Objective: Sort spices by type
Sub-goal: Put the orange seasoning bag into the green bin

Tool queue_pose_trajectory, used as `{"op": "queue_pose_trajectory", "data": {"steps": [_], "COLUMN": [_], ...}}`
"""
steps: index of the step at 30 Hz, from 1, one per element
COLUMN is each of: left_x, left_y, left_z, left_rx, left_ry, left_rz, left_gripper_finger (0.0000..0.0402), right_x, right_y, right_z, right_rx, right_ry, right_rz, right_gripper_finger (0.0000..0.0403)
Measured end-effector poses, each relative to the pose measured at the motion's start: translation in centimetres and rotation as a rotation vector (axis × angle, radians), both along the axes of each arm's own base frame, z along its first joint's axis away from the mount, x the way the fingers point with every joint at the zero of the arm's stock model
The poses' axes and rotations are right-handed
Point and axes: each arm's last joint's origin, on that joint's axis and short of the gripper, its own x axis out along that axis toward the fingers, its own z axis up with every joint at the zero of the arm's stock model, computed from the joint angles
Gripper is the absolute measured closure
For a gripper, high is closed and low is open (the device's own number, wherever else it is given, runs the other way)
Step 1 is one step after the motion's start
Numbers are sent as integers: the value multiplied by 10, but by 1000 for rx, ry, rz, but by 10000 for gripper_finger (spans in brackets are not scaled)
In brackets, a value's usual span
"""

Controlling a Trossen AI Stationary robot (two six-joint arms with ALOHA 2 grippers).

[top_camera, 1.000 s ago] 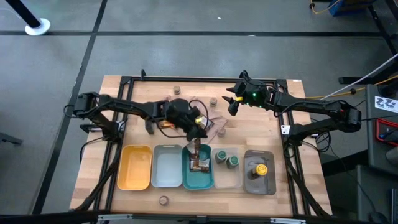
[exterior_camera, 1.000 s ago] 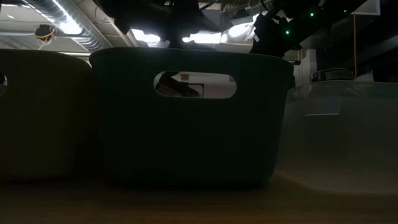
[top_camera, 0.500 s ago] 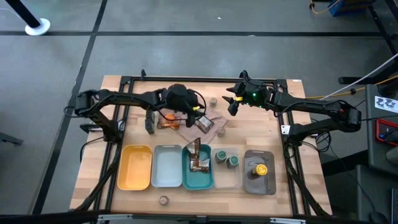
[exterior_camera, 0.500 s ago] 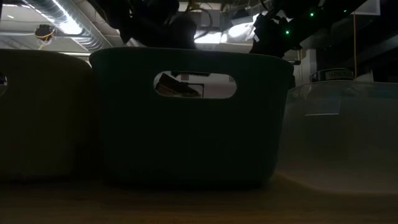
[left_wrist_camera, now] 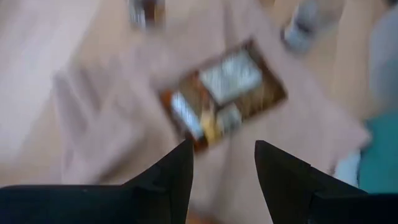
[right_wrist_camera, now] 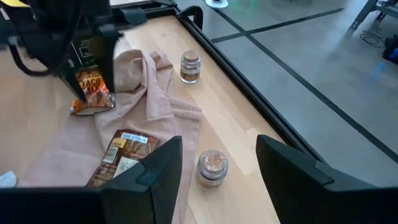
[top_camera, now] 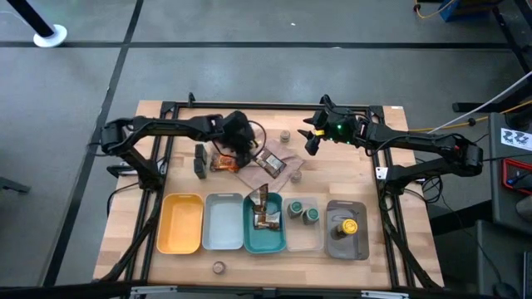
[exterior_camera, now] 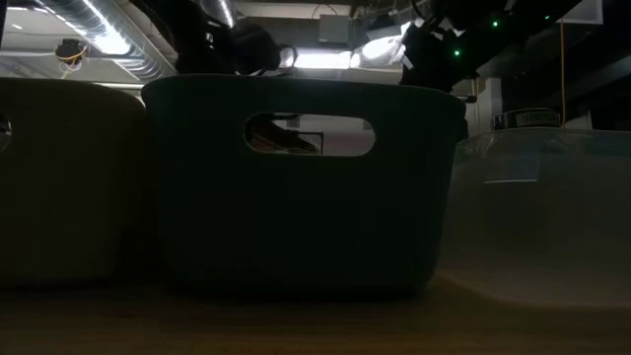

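Note:
The orange packet (top_camera: 222, 162) by the black block lies apart from the brown packet (top_camera: 270, 163), so my left gripper should keep going toward it until the open fingers are on both sides of it.
My left gripper (top_camera: 248, 151) hangs open over the beige-pink cloth (top_camera: 248, 174), its fingers (left_wrist_camera: 180, 168) pointing down at a flat orange-brown packet (left_wrist_camera: 224, 93) that lies on the cloth and touches neither finger. A second packet (top_camera: 223, 162) and a black block (top_camera: 199, 159) lie to the left of it. My right gripper (top_camera: 310, 142) waits open at the far right, above a small jar (right_wrist_camera: 212, 168) standing on the table. More packets (top_camera: 265, 214) sit in the teal tray (top_camera: 249, 237).
Along the near side stands a row of trays: yellow (top_camera: 181, 241), grey (top_camera: 223, 241), teal, clear (top_camera: 293, 241) with two green-lidded jars, and dark grey (top_camera: 332, 245) with a yellow-lidded jar. Loose jars stand at the far edge (right_wrist_camera: 190, 66) and the near edge (top_camera: 219, 267).
My left gripper has swung from above the teal tray toward the table's far left, over the cloth and its packet, sinking a little and rolling its wrist. Its fingers have stayed open. The packets in the teal tray have kept their place.

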Motion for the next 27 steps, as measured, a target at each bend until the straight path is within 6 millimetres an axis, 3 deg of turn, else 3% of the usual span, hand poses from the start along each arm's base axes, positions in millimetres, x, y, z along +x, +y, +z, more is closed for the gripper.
{"op": "queue_pose_trajectory", "data": {"steps": [7,12,17,27], "left_x": [-26,-39,-41,-37], "left_y": [-10,-12,-11,-10], "left_z": [-10,-13,-14,-26], "left_rx": [-126,-72,19,27], "left_ry": [280,437,480,532], "left_rz": [42,46,-18,-89], "left_gripper_finger": [247,247,247,246], "right_x": [0,0,0,0], "right_y": [0,0,0,0], "right_z": [0,-1,-1,0], "right_rx": [2,2,2,2], "right_ry": [6,6,6,5], "right_rz": [0,0,0,0], "right_gripper_finger": [196,196,196,196]}}
